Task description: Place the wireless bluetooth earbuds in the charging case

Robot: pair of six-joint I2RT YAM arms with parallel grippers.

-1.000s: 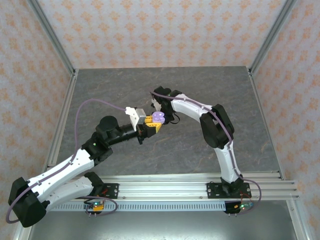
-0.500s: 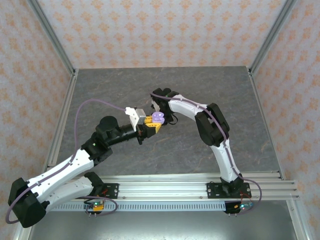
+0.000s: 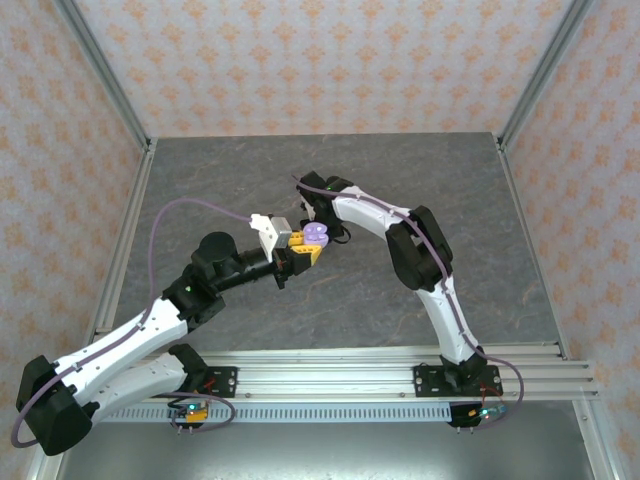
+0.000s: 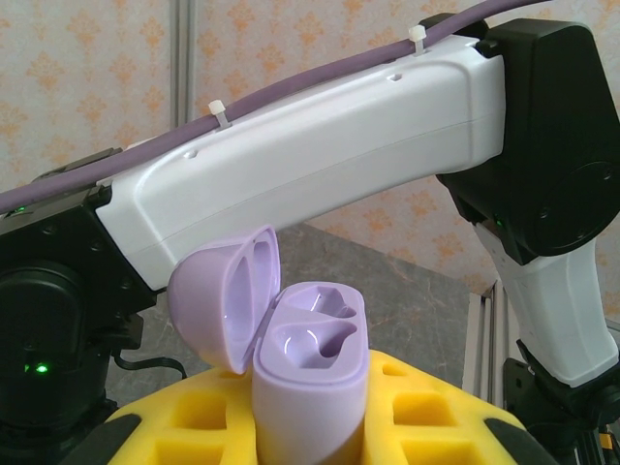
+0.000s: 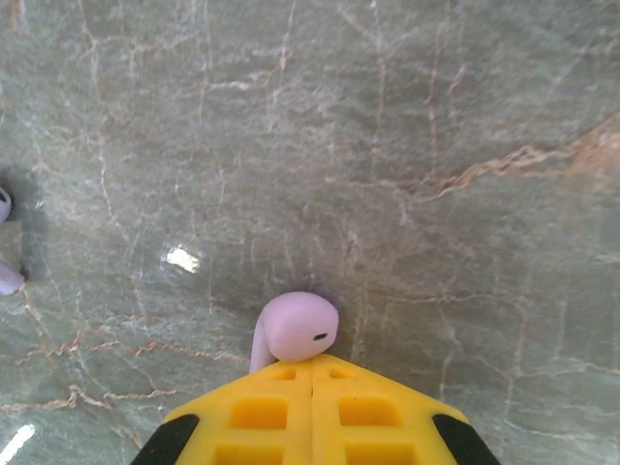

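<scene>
The earbud (image 5: 287, 329) is in front of my right gripper's closed fingers. Next, my right gripper opens, goes around both sides of the earbud's rounded head (image 5: 303, 325) and closes on it before lifting.
My left gripper (image 4: 312, 431) is shut on the lilac charging case (image 4: 312, 368), which stands upright between the yellow fingers (image 4: 436, 417). Its lid (image 4: 218, 300) is swung open to the left, and both sockets are bare. From above, the case (image 3: 317, 236) hangs over the table's middle in the left gripper (image 3: 306, 250). My right gripper (image 5: 312, 366) is shut low over the table, its yellow fingers pressed together. One lilac earbud (image 5: 295, 327) lies right at their tips with its stem to the left. Another lilac earbud (image 5: 6, 278) peeks in at the left edge. The right gripper (image 3: 311, 207) sits just behind the case.
The grey marble tabletop (image 3: 420, 180) is fenced by a metal frame and patterned walls. The right arm's white link (image 4: 320, 165) passes close behind the case in the left wrist view. Black earbuds are out of view.
The right arm has swung its elbow left and its gripper has crept slightly back and left. The left arm and the case have stayed still.
</scene>
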